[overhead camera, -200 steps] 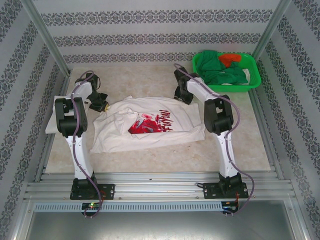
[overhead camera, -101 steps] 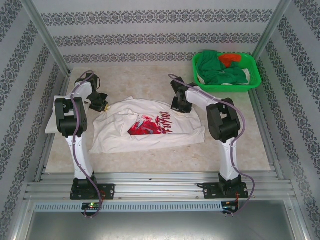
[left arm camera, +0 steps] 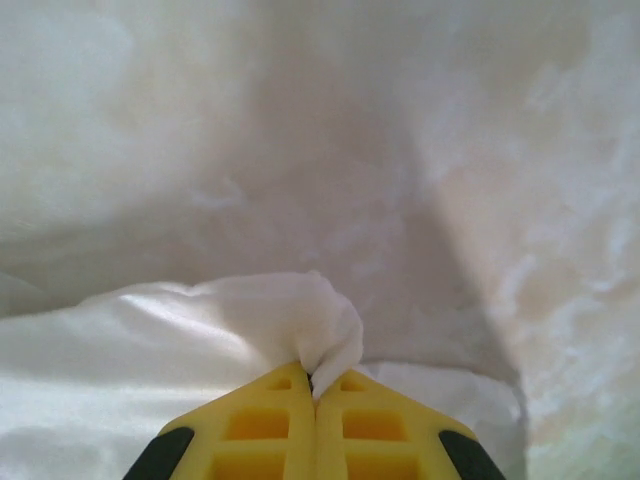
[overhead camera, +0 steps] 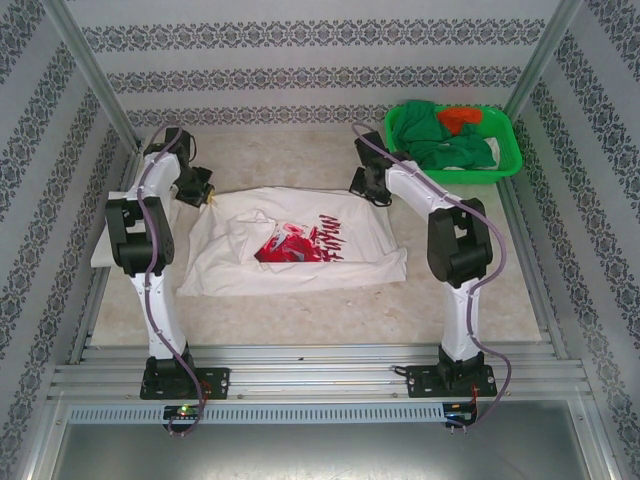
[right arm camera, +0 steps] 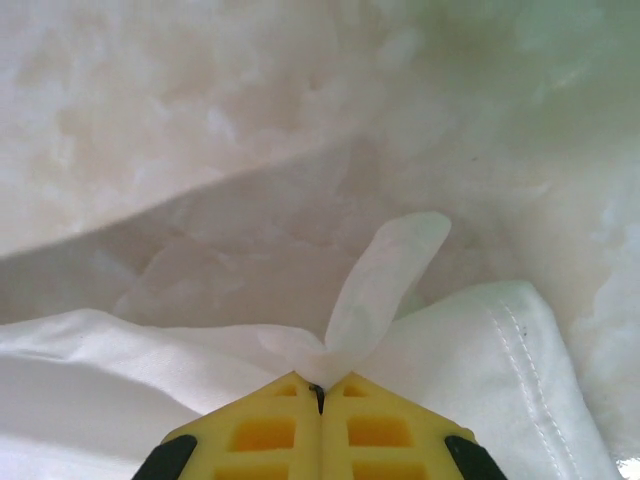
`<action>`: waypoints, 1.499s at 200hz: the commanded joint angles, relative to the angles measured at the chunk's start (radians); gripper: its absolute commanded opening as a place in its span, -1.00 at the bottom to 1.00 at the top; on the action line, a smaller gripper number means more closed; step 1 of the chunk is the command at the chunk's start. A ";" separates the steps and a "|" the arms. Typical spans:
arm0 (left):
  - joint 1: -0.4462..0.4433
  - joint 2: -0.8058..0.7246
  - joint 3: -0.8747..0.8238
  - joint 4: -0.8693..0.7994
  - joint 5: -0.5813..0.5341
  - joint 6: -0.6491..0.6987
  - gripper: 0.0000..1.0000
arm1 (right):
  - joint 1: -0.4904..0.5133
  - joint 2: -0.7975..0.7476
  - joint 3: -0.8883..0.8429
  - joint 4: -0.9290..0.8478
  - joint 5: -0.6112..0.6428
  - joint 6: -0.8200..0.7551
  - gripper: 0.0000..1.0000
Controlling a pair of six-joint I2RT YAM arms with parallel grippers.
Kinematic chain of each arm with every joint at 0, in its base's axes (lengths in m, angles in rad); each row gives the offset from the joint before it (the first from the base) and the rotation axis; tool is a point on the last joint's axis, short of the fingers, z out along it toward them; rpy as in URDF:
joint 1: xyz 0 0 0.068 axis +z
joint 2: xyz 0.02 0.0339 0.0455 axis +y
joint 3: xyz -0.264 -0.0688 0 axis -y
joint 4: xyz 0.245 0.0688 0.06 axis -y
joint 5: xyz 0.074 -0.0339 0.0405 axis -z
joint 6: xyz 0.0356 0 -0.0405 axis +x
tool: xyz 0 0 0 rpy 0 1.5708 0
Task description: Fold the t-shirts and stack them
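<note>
The t-shirt's far edge point(overhead camera: 285, 189) is stretched straight across to the robot's right gripper, so the left gripper keeps going toward the t-shirt's near edge point(overhead camera: 215, 293) and lets go there.
A white t-shirt point(overhead camera: 300, 245) with a red-and-black graphic lies in the middle of the table, its far edge stretched nearly straight between both grippers. My left gripper point(overhead camera: 197, 190) holds the far left corner; in the left wrist view the yellow fingers point(left arm camera: 262, 420) are shut on a bunch of white cloth point(left arm camera: 310, 325). My right gripper point(overhead camera: 368, 188) holds the far right corner; in the right wrist view its fingers point(right arm camera: 375, 425) pinch a fold of the t-shirt point(right arm camera: 385, 280), beside a stitched hem point(right arm camera: 520, 340).
A green basket point(overhead camera: 452, 140) with green and orange clothes stands at the back right. A folded white cloth point(overhead camera: 105, 240) lies at the table's left edge, partly behind the left arm. Metal rails border the table on both sides.
The right gripper closed on the shirt's far right corner. Both grippers then pulled away from the arms' bases, drawing the shirt's far edge straight and flattening the crumpled cloth.
</note>
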 commanded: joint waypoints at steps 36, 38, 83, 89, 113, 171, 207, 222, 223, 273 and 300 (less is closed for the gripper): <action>0.002 -0.143 -0.038 -0.074 0.006 0.081 -1.00 | -0.007 -0.178 -0.155 0.019 0.032 -0.017 -1.00; 0.002 -0.148 -0.043 -0.074 0.008 0.083 -1.00 | -0.007 -0.184 -0.161 0.019 0.034 -0.017 -1.00; 0.002 -0.297 -0.223 -0.073 0.022 0.114 -1.00 | -0.006 -0.305 -0.301 0.004 0.040 -0.003 -1.00; 0.002 -0.317 -0.248 -0.076 0.020 0.119 -1.00 | -0.005 -0.320 -0.316 -0.002 0.041 -0.001 -1.00; 0.002 -0.394 -0.369 -0.093 0.027 0.131 -1.00 | -0.004 -0.375 -0.383 -0.014 0.040 0.009 -1.00; 0.002 -0.545 -0.589 -0.135 0.012 0.157 -1.00 | 0.024 -0.458 -0.500 -0.052 0.041 0.053 -1.00; 0.002 -0.619 -0.659 -0.169 0.005 0.161 -1.00 | 0.063 -0.487 -0.559 -0.067 0.038 0.093 -1.00; 0.002 -0.641 -0.692 -0.178 0.006 0.161 -1.00 | 0.073 -0.482 -0.578 -0.065 0.035 0.102 -1.00; 0.002 -0.643 -0.693 -0.178 0.006 0.160 -1.00 | 0.074 -0.481 -0.578 -0.065 0.035 0.102 -1.00; 0.006 -0.699 -0.823 -0.182 -0.025 0.181 -1.00 | 0.081 -0.434 -0.636 -0.047 0.039 0.122 -1.00; 0.006 -0.661 -0.849 -0.185 -0.029 0.243 -1.00 | 0.083 -0.399 -0.630 -0.043 0.021 0.112 -1.00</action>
